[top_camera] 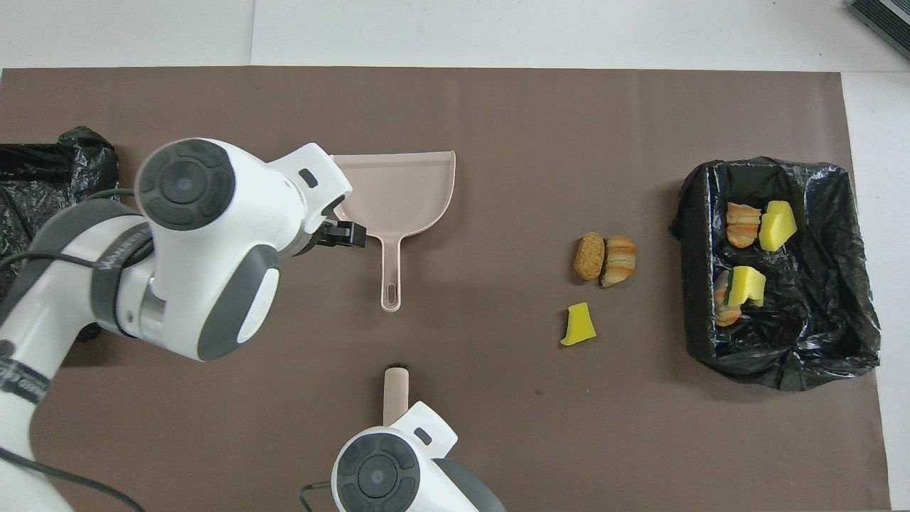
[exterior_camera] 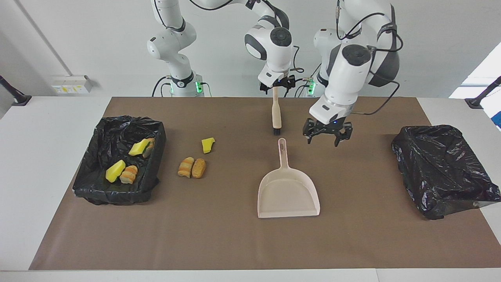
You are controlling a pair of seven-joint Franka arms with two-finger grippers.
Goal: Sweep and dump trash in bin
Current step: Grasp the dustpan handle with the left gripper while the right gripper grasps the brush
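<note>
The dustpan's wide edge (exterior_camera: 289, 216) points away from the trash, so my left gripper should grab the dustpan's handle (exterior_camera: 283, 152) and turn the wide edge to the trash before I sweep.
Loose trash lies on the brown mat: a yellow sponge piece (exterior_camera: 208, 145) (top_camera: 579, 325) and two tan bread-like lumps (exterior_camera: 186, 167) (exterior_camera: 199, 168) (top_camera: 604, 258). Several more sponge and bread pieces lie in the black-lined bin (exterior_camera: 117, 196) (top_camera: 782, 370) at the right arm's end. The beige dustpan (exterior_camera: 287, 192) (top_camera: 398, 192) lies flat mid-mat, handle toward the robots. My right gripper (exterior_camera: 277, 87) is shut on the beige brush (exterior_camera: 276, 113) (top_camera: 395, 395), which hangs upright, bristles down, over the mat near the dustpan handle's tip. My left gripper (exterior_camera: 323, 140) (top_camera: 345, 233) is open and empty, raised beside the dustpan handle.
A second black-lined bin (exterior_camera: 442, 168) (top_camera: 43, 178) stands at the left arm's end of the table. The brown mat (exterior_camera: 235, 243) covers most of the white table.
</note>
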